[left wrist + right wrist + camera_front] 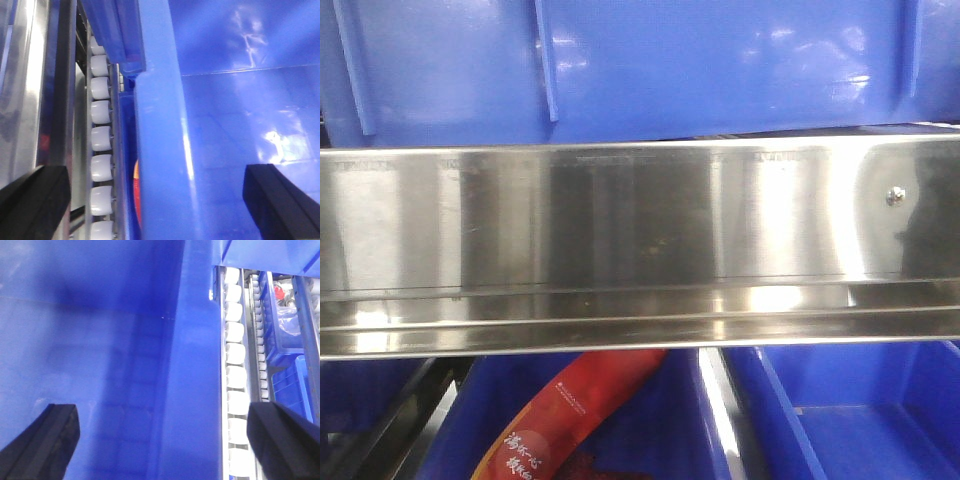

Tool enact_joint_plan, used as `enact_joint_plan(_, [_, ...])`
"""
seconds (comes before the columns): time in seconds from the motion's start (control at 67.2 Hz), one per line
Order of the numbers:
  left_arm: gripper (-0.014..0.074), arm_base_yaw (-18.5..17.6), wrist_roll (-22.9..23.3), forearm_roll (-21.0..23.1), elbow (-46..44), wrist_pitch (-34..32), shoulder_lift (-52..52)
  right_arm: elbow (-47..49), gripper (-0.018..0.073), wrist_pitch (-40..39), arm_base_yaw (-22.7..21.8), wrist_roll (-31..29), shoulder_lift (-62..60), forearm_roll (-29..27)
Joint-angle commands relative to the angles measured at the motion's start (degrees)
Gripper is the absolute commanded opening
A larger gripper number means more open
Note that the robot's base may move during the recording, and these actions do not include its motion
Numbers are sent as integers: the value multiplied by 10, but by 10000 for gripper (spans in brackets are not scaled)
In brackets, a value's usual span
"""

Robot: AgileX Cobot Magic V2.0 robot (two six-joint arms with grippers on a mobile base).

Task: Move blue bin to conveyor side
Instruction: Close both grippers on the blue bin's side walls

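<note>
The bin [730, 70] will straighten out when the robot lifts it over, because the blue bin's lower edge slants [810, 129] against the steel rail.
The large glossy blue bin [720, 60] fills the top of the front view, its ribbed wall standing above a steel rail. In the left wrist view my left gripper [157, 200] is open, its black fingers [280, 200] straddling the bin's thick left rim [160, 150], one outside over the rollers and one inside the bin. In the right wrist view my right gripper [165, 440] is open, its fingers [50, 440] straddling the bin's right rim [192, 390] the same way. The bin's inside looks empty.
A shiny steel rail [640, 250] crosses the front view. Below it stand smaller blue bins [860, 420], one holding a red packet [570, 420]. White roller tracks [100, 150] [235, 380] run along both sides of the big bin. More small blue bins [290, 340] lie to the right.
</note>
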State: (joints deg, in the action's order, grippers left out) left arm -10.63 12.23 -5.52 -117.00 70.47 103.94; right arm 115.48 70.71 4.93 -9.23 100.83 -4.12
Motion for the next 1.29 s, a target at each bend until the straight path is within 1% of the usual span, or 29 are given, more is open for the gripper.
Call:
enact_joint_plan(0.0, [599, 3, -1, 17, -3, -5, 1, 3, 559, -7, -2, -3, -2, 6])
enact_joint_plan(0.164, [599, 3, -1, 28, -3, -5, 9, 3, 559, -7, -2, -3, -2, 6])
enact_joint_plan(0.625, [599, 3, -1, 23, -3, -5, 10, 3, 557, -7, -2, -3, -2, 6])
enact_joint_plan(0.684, [599, 3, -1, 23, -3, -5, 10, 3, 525, -7, -2, -3, -2, 6])
enact_joint_plan(0.714, [598, 3, -1, 23, -3, -5, 10, 3, 495, -7, -2, -3, -2, 6])
enact_joint_plan(0.774, [584, 3, -1, 21, -3, -5, 10, 3, 388, -7, -2, -3, -2, 6])
enact_joint_plan(0.833, [540, 3, -1, 21, -3, -5, 10, 3, 257, -7, -2, -3, -2, 6])
enact_joint_plan(0.848, [524, 3, -1, 21, -3, -5, 10, 3, 201, -7, -2, -3, -2, 6])
enact_joint_plan(0.878, [484, 3, -1, 19, -3, -5, 10, 3, 126, -7, -2, -3, -2, 6])
enact_joint_plan(0.893, [461, 3, -1, 17, -3, -5, 10, 3, 107, -7, -2, -3, -2, 6])
enact_joint_plan(0.907, [436, 3, -1, 16, -3, -5, 10, 3, 51, -7, -2, -3, -2, 6])
enact_joint_plan(0.922, [393, 3, -1, 15, -3, -5, 10, 3, 15, -7, -2, -3, -2, 6])
enact_joint_plan(0.967, [295, 3, -1, 14, -3, -5, 10, 3, -90, -7, -2, -3, -2, 6])
enact_joint_plan(0.982, [260, 3, -1, 14, -3, -5, 10, 3, -109, -7, -2, -3, -2, 6])
enact_joint_plan(1.041, [108, 3, -1, 14, -3, -5, 10, 3, -66, -7, -2, -3, -2, 6])
enact_joint_plan(1.101, [-50, 3, -1, 14, -3, -5, 10, 3, -71, -7, -2, -3, -2, 6])
enact_joint_plan(1.145, [-6, 3, -1, 12, -3, -5, 10, 3, -72, -7, -2, -3, -2, 6])
enact_joint_plan(1.19, [14, 3, -1, 12, -3, -5, 10, 3, -72, -7, -2, -3, -2, 6])
enact_joint_plan(1.279, [-1, 3, -1, 7, -3, -5, 10, 3, -72, -7, -2, -3, -2, 6])
